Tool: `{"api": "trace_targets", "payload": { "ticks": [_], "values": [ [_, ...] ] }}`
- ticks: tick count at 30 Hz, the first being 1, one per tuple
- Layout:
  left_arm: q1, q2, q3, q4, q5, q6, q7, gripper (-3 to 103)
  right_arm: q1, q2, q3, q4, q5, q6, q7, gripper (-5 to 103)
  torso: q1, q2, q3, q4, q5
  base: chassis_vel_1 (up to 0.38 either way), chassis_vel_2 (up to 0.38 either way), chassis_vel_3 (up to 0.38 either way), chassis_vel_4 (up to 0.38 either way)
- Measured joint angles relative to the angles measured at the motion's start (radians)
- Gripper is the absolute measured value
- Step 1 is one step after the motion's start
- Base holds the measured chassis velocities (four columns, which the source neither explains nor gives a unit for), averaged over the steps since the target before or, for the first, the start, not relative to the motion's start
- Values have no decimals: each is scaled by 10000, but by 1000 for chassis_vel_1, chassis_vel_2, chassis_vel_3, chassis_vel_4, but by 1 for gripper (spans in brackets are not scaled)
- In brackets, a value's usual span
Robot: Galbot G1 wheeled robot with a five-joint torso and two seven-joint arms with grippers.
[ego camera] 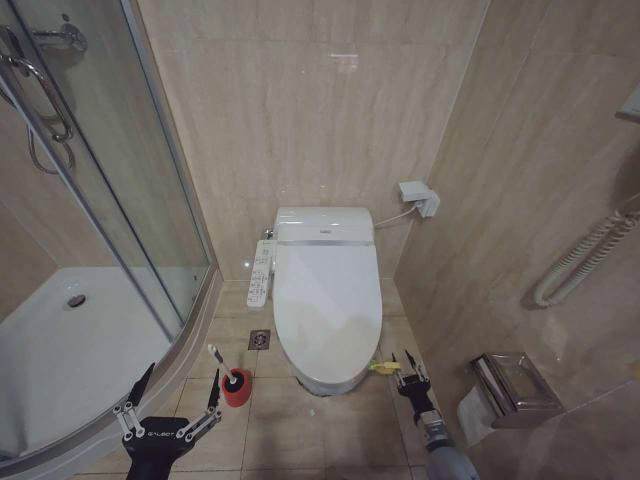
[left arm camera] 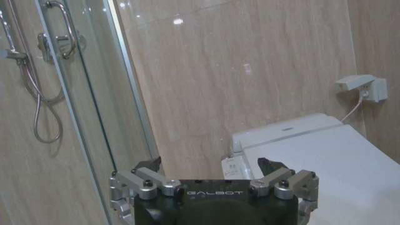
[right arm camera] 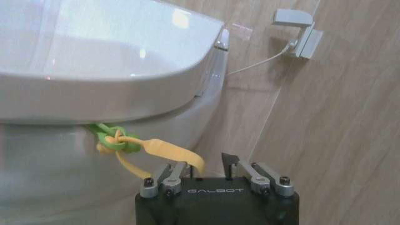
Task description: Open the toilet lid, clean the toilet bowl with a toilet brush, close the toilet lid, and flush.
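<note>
The hidden seat will swing up together with the toilet lid (ego camera: 328, 300) when the robot lifts the loop tag, because the loop tag's green end (right arm camera: 103, 129) tucks under the lid.
The toilet lid (ego camera: 328, 290) is down, covering the toilet bowl, whose white outer body (right arm camera: 50, 164) shows under the rim. A yellow-green loop tag (ego camera: 383, 367) hangs from the lid's front right edge. My right gripper (ego camera: 402, 360) sits low beside it, open, and in the right wrist view the yellow strap (right arm camera: 159, 151) ends between the fingers of that gripper (right arm camera: 200, 168). The toilet brush (ego camera: 222, 365) stands in its red holder (ego camera: 237, 388) on the floor left of the toilet. Just left of the brush, my left gripper (ego camera: 184, 370) is wide open and holds nothing.
A glass shower door (ego camera: 120, 200) and white shower tray (ego camera: 70, 340) close off the left. A button panel (ego camera: 261, 272) juts from the toilet's left side, with a floor drain (ego camera: 260, 339) below. On the right wall are a paper holder (ego camera: 510, 385) and a socket (ego camera: 420, 195).
</note>
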Motion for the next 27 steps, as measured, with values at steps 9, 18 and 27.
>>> {"api": "trace_targets", "payload": {
  "ticks": [9,18,27],
  "values": [
    [0,0,0,0,0,0,0,100,-612,-119,40,1021,322,-105,-78,24,0,0,0,1,0,0,0,0,0],
    [0,0,0,0,0,0,0,100,-1187,-46,35,2436,609,-483,-7,2,0,0,1,0,0,0,0,0,0],
    [0,0,0,-1,0,0,0,100,-1455,-123,27,4051,958,-1027,53,2,0,0,1,-2,-2,0,0,0,0]
  ]
}}
